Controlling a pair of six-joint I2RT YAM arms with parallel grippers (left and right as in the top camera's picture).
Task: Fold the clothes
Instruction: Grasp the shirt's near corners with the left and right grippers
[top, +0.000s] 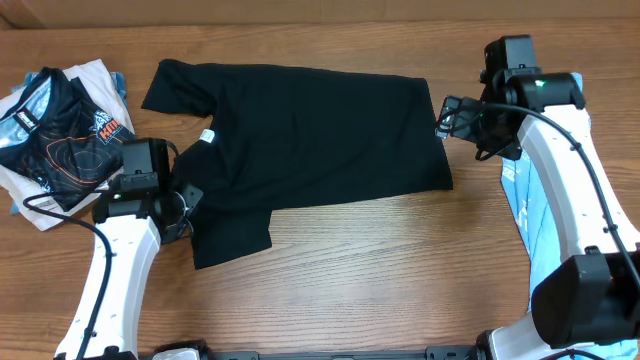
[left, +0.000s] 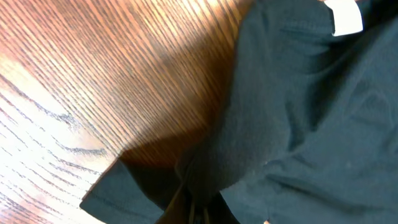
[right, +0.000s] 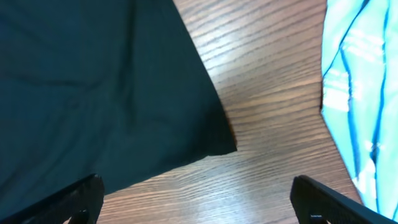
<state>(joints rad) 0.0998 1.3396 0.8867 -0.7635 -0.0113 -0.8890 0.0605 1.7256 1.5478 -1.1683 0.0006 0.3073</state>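
Note:
I can see that my left gripper holds the black T-shirt at the shoulder (left: 210, 163) while its near hem corner lies loose. Next, I grab that corner (top: 445, 183) with my right gripper before folding.
The large plain black T-shirt (top: 300, 130) lies spread across the middle of the table, with a white neck tag (top: 207, 136) showing. My left gripper (top: 186, 203) is at the shirt's left edge, shut on a bunch of its fabric. In the left wrist view the black cloth (left: 298, 124) gathers into the jaws (left: 198, 211). My right gripper (top: 447, 118) is open and empty just beyond the shirt's right edge. The right wrist view shows its fingers (right: 199, 202) spread wide over bare wood by the shirt's corner (right: 93, 93). A light blue tee (top: 522, 195) lies under the right arm and also shows in the right wrist view (right: 364, 93).
A pile of other garments (top: 60, 135) sits at the far left, a black printed top on white cloth. Bare wood table (top: 380, 270) runs along the front.

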